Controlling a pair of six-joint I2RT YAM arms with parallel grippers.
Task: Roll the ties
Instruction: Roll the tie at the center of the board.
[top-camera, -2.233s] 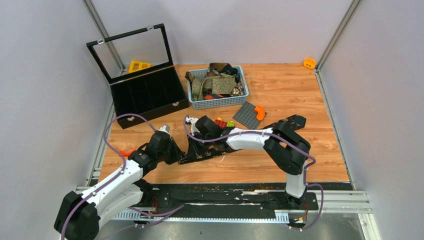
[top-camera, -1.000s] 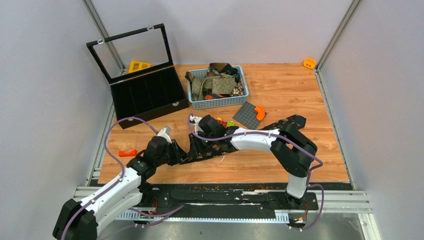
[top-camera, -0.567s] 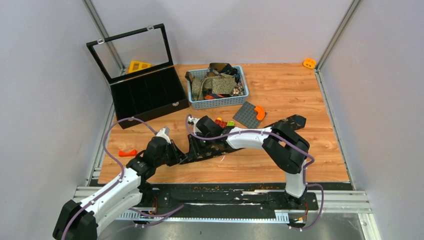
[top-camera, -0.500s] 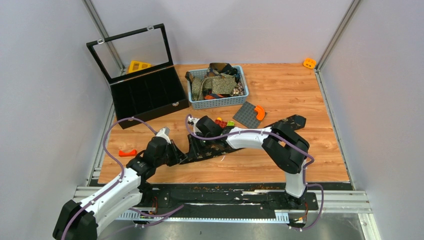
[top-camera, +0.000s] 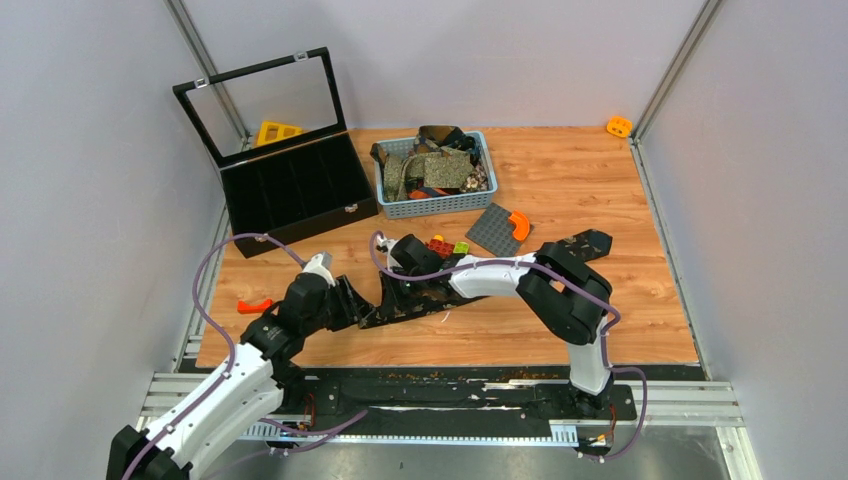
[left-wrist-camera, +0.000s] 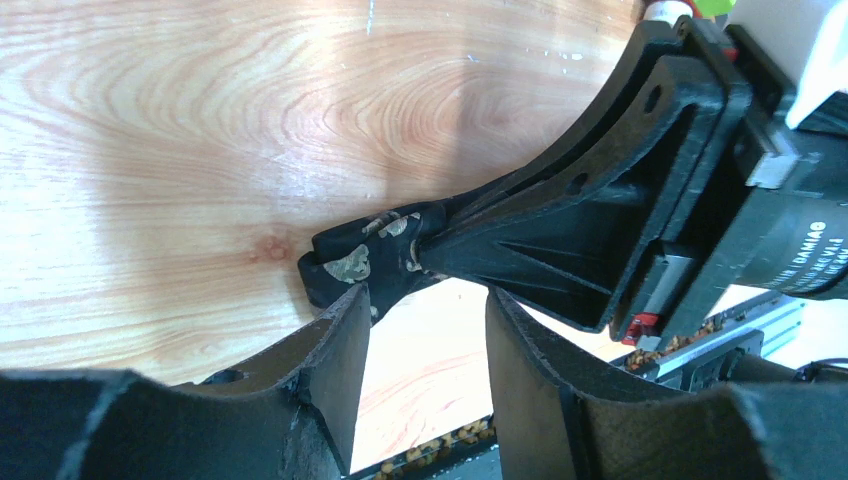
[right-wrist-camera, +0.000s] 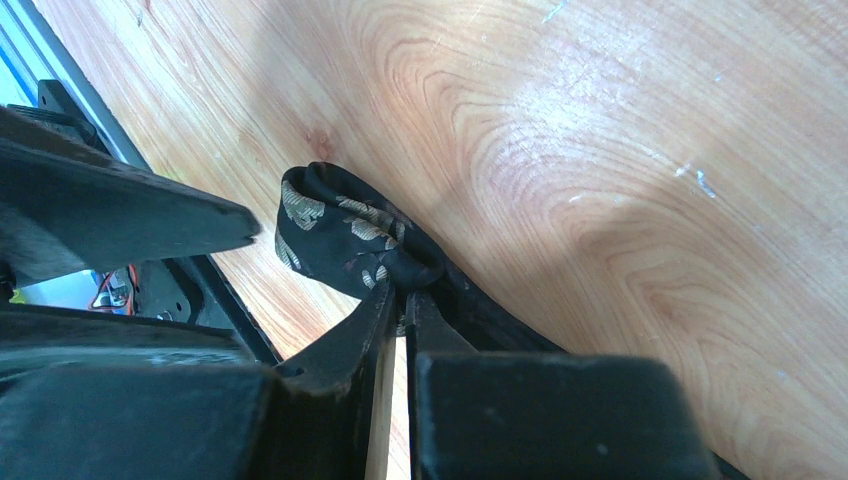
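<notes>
The tie's loop (left-wrist-camera: 375, 252) is outside my left gripper's open fingers, so next I move them over the loop's end (left-wrist-camera: 322, 280) and pinch it before my right gripper opens.
A black tie (top-camera: 582, 243) with a pale print lies slanted across the table, from the right side toward the two grippers. Its near end is folded into a small loop (right-wrist-camera: 340, 235), which also shows in the left wrist view as the tie end (left-wrist-camera: 355, 262). My right gripper (right-wrist-camera: 402, 300) is shut on the tie just behind that loop, low on the wood (top-camera: 392, 298). My left gripper (left-wrist-camera: 428, 312) stands open right beside the loop, with only bare table between its fingers (top-camera: 350, 300). More ties (top-camera: 436, 166) are heaped in the basket.
A blue-grey basket (top-camera: 436, 206) sits at the back centre, with an open black compartment box (top-camera: 300, 190) to its left. Near it lie a grey studded plate (top-camera: 493, 231) with an orange piece (top-camera: 519, 224), small bricks (top-camera: 443, 246) and an orange part (top-camera: 254, 305) at the left edge.
My left gripper shut and then opened, drawing back slightly from the tie end. My right gripper closed onto the tie behind the folded loop.
</notes>
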